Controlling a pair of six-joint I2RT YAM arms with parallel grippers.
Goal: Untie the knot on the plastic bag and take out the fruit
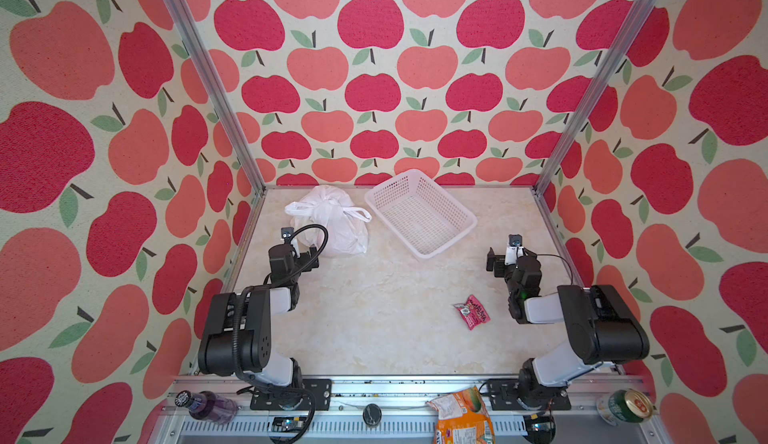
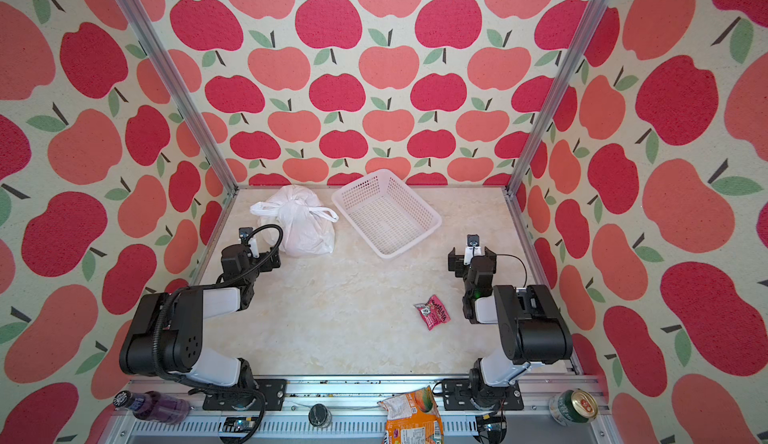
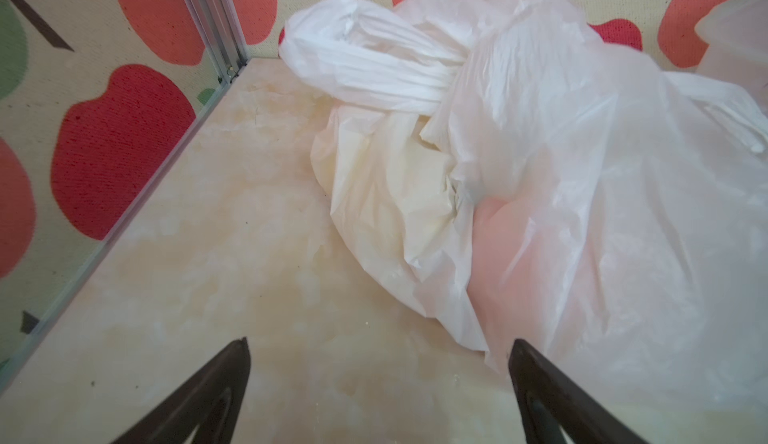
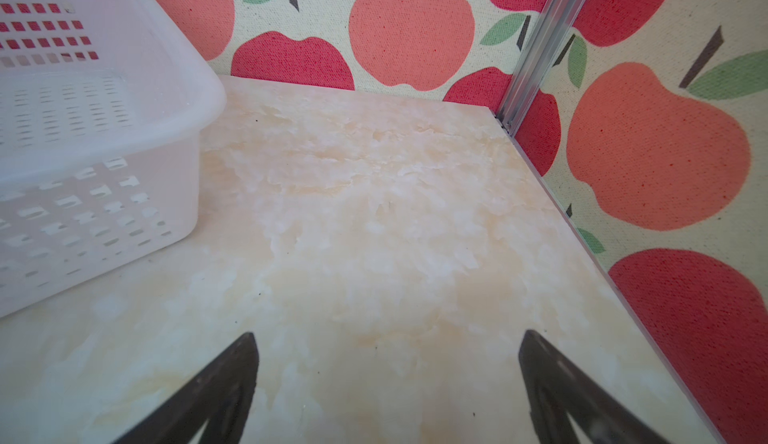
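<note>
The plastic bag (image 1: 329,213) is far back from my right gripper. Next, my left gripper pinches the bag's front edge (image 1: 344,250) and pulls the bag closer before untying the knot.
The white plastic bag (image 1: 336,223) (image 2: 305,223) lies at the back left of the table, next to the basket. Its knot (image 3: 436,88) is a twisted lump where the two loop handles cross on top; both top views show the knot (image 1: 332,201) (image 2: 301,201) too. A pinkish rounded form (image 3: 511,250) shows through the film; the fruit itself is hidden inside. My left gripper (image 3: 378,342) (image 1: 309,257) (image 2: 271,259) is open just in front of the bag, one fingertip (image 3: 523,354) close to the bag's edge. My right gripper (image 4: 388,333) (image 1: 511,257) (image 2: 473,257) is open over bare table at the right.
A white perforated basket (image 1: 469,218) (image 2: 435,221) (image 4: 124,101) stands empty at the back centre. A red snack packet (image 1: 471,311) (image 2: 432,312) lies front right. On the front rail sit a purple bottle (image 1: 205,406), an orange snack bag (image 1: 461,417) and a can (image 1: 627,406).
</note>
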